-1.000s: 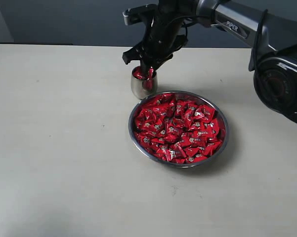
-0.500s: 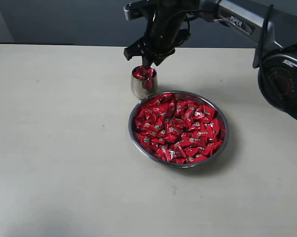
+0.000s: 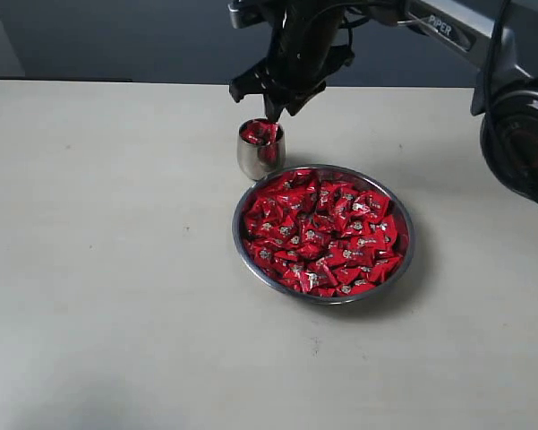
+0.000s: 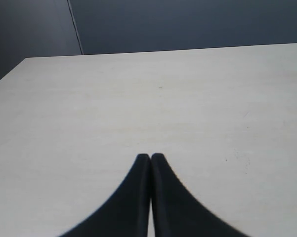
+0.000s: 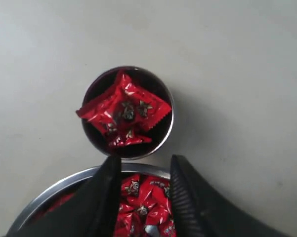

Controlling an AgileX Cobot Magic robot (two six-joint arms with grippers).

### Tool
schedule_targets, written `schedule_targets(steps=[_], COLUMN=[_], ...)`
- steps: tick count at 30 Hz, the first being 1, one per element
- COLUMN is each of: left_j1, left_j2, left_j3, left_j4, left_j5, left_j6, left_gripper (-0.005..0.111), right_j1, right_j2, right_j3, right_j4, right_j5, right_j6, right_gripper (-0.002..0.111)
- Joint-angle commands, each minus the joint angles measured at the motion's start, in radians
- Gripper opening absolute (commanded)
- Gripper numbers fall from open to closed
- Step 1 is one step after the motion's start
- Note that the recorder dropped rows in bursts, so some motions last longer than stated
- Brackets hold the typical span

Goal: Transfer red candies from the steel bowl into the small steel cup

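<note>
I should keep backing away until I clear the steel bowl, because red candies fill the small steel cup up to its rim and the cup is free of my right gripper's fingers.
The small steel cup stands just behind the steel bowl and holds a few red candies. Many more red candies fill the bowl. My right gripper hangs open just above the cup with nothing between its fingers. In the right wrist view the cup shows its candies from above, and past the open right gripper lie the bowl's rim and candies. My left gripper is shut over bare table and is empty.
The pale tabletop stretches wide to the left and front of the bowl. The right arm reaches in from the upper right, with a dark joint at the right edge. A dark wall runs behind the table.
My right gripper has lifted up and slightly right, out of the cup's mouth, staying open. The cup, bowl and candies have not moved.
</note>
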Motion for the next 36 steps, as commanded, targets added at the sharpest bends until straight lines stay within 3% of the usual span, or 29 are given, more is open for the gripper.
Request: schedule_targets(steps=[1, 16, 20, 25, 36], left_j1=[-0.008, -0.008, -0.008, -0.008, -0.008], left_j2=[-0.005, -0.005, -0.005, -0.005, -0.005], left_j3=[0.005, 0.005, 0.005, 0.005, 0.005], left_j4=[0.002, 0.002, 0.002, 0.002, 0.002], left_j5=[-0.008, -0.008, -0.008, -0.008, -0.008], left_j6=[-0.001, -0.001, -0.001, -0.001, -0.001], left_gripper=[0.0, 0.0, 0.0, 0.0, 0.0], right_j1=[-0.005, -0.005, -0.005, -0.004, -0.019], right_j2=[-0.047, -0.158, -0.198, -0.328, -0.781], right_j3=[-0.006, 0.0, 0.083, 0.347, 1.101], right_j4=[-0.006, -0.006, -0.008, -0.008, -0.122], right_j5=[0.008, -0.042, -0.109, -0.327, -0.904], right_j6=[0.047, 0.077, 0.097, 0.106, 0.173], right_gripper=[0.034, 0.034, 0.034, 0.034, 0.034])
